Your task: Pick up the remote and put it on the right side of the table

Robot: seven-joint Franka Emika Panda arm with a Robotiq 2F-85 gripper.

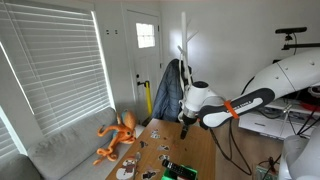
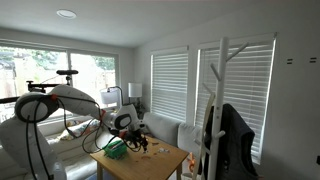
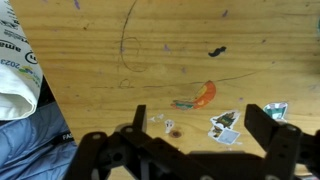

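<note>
The remote is away from my open gripper, which hangs over the stickers (image 3: 225, 126). Next, I swing back over the green box (image 1: 180, 171) and take the remote from inside it.
The long brown wooden table (image 1: 190, 150) shows in both exterior views (image 2: 160, 160). My gripper (image 1: 185, 127) hangs just above its far end and also shows in an exterior view (image 2: 128, 128). In the wrist view the gripper (image 3: 200, 125) is open and empty, its two dark fingers wide apart over bare wood. No remote shows in the wrist view. A small dark object (image 1: 166, 150) lies on the table nearer the camera, but it is too small to tell whether it is the remote.
Stickers (image 3: 226, 125), an orange mark (image 3: 205, 95) and pen scribbles lie on the wood under the gripper. A white printed bag (image 3: 15, 60) is at the left edge. A green object (image 1: 180, 168) and a white sticker (image 1: 125, 171) sit on the table. An orange toy (image 1: 118, 135) is on the grey sofa (image 1: 65, 150). A coat rack (image 1: 183, 60) stands behind.
</note>
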